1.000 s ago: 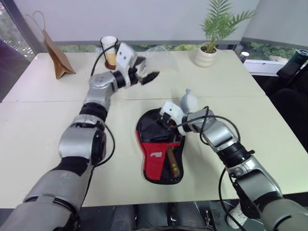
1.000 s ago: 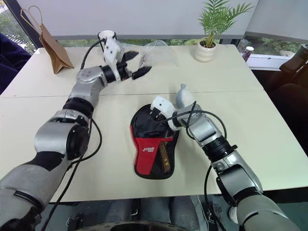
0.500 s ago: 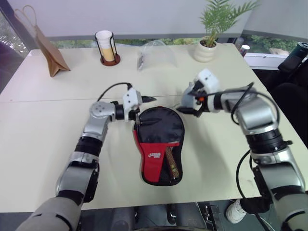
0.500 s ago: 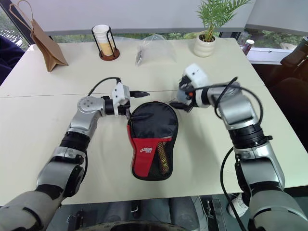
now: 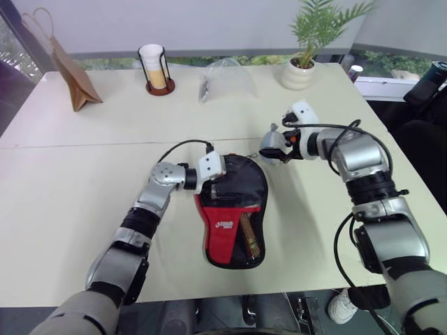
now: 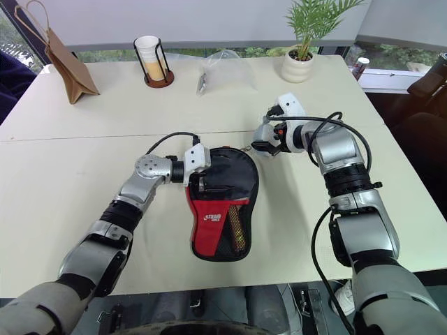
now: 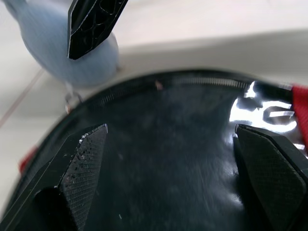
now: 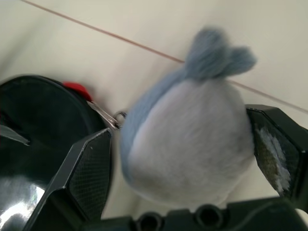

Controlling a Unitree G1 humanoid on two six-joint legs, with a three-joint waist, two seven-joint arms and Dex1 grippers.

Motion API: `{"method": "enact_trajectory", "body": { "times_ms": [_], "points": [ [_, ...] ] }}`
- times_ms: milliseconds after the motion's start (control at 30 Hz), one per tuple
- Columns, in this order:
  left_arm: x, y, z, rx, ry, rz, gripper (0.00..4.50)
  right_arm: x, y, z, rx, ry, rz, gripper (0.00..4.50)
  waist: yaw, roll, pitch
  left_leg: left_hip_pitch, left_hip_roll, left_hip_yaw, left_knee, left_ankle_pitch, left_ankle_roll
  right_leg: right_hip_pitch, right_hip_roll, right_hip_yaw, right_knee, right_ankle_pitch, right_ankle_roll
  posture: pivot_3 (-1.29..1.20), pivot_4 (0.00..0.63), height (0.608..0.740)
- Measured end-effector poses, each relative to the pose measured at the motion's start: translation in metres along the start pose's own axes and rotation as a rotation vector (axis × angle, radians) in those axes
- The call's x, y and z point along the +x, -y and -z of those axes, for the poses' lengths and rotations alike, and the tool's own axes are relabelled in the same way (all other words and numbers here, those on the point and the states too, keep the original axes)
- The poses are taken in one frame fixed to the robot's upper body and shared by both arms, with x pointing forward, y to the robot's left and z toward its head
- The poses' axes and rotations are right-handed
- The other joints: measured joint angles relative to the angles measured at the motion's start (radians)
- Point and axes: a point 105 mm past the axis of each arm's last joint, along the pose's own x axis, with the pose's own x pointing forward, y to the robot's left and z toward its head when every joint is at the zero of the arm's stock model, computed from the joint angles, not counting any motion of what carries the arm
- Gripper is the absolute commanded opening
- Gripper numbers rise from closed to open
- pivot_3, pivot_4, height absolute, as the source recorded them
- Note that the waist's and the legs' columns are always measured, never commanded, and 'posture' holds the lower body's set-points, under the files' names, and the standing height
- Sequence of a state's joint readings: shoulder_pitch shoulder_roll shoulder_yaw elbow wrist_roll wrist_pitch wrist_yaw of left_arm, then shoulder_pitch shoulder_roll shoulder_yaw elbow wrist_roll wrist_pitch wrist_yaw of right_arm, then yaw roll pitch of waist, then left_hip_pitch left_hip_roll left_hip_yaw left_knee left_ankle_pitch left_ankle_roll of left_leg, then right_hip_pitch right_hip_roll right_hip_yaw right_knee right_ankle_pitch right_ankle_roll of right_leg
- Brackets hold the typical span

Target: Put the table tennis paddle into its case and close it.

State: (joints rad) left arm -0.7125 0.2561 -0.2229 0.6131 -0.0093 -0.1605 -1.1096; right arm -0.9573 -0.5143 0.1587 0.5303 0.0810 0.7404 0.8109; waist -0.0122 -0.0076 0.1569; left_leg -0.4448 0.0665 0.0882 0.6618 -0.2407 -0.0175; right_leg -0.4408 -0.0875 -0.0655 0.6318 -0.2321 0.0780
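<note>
My left gripper has the metal ring (image 5: 253, 155) beyond it on the case's rim, so next my right gripper pulls the grey plush toy toward me along the mesh pocket's side (image 5: 262, 230).
The case (image 5: 234, 209) lies flat on the table, round black end away from me, with its red logo panel and mesh pocket nearer. The table tennis paddle's striped wooden handle (image 5: 249, 235) shows through the mesh; its face is hidden under the black cover. My left gripper (image 5: 220, 178) is open over the case's upper left rim, its fingers (image 7: 84, 163) spread above the glossy black top. My right gripper (image 5: 274, 152) is open beside the case's upper right rim, with the small grey plush toy between its fingers. A metal ring (image 8: 109, 115) sits between plush toy and case.
Along the table's far side stand a brown paper bag (image 5: 77, 77), a cup in a wire holder (image 5: 155, 66), a clear plastic bag (image 5: 227, 73) and a potted plant (image 5: 304, 52). A seam (image 5: 84, 145) crosses the tabletop.
My left gripper came down from the far side of the table to the case's upper left rim. My right gripper left the case and moved to the grey plush toy. The case still lies where it did.
</note>
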Motion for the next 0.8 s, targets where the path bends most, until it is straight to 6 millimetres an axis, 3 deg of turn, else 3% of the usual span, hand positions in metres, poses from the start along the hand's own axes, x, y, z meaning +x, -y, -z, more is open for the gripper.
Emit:
{"method": "enact_trajectory", "body": {
  "times_ms": [300,400,533,667,800],
  "points": [
    [0.001,0.0,0.002,0.026,-0.014,-0.004,4.38,0.011,0.007,0.004,0.009,-0.013,0.009,4.5,-0.001,0.0,0.0,0.002,0.0,0.0,0.0,0.0,0.0,0.003,0.0,0.0,0.0,0.0,0.0,0.0,0.15,0.74],
    [0.002,0.001,0.003,0.028,-0.019,-0.001,4.44,0.011,0.008,0.002,0.014,-0.012,0.012,3.64,-0.001,0.0,0.0,0.003,0.0,0.0,0.0,0.0,0.0,0.003,0.0,0.0,0.0,0.0,0.0,0.0,0.15,0.74],
    [0.003,0.001,0.003,0.027,-0.023,-0.001,4.44,0.011,0.008,0.002,0.022,-0.014,0.015,1.7,-0.001,0.0,0.0,0.003,0.0,-0.001,0.001,0.0,0.0,0.004,0.0,0.0,0.001,0.0,0.0,0.0,0.15,0.74],
    [0.003,0.001,0.003,0.023,-0.028,0.001,4.44,0.006,0.008,0.0,0.009,-0.012,0.016,0.22,0.0,0.0,0.0,0.003,0.0,-0.001,0.001,0.0,0.0,0.004,0.0,0.0,0.001,0.0,0.0,0.0,0.15,0.74],
    [0.004,0.002,0.004,0.013,-0.038,0.007,4.44,-0.002,0.01,0.011,-0.02,-0.043,0.026,0.07,0.001,0.0,0.0,0.004,0.0,-0.001,0.001,0.0,0.0,0.005,0.0,0.0,0.0,0.0,0.0,0.0,0.15,0.74]
  ]
}}
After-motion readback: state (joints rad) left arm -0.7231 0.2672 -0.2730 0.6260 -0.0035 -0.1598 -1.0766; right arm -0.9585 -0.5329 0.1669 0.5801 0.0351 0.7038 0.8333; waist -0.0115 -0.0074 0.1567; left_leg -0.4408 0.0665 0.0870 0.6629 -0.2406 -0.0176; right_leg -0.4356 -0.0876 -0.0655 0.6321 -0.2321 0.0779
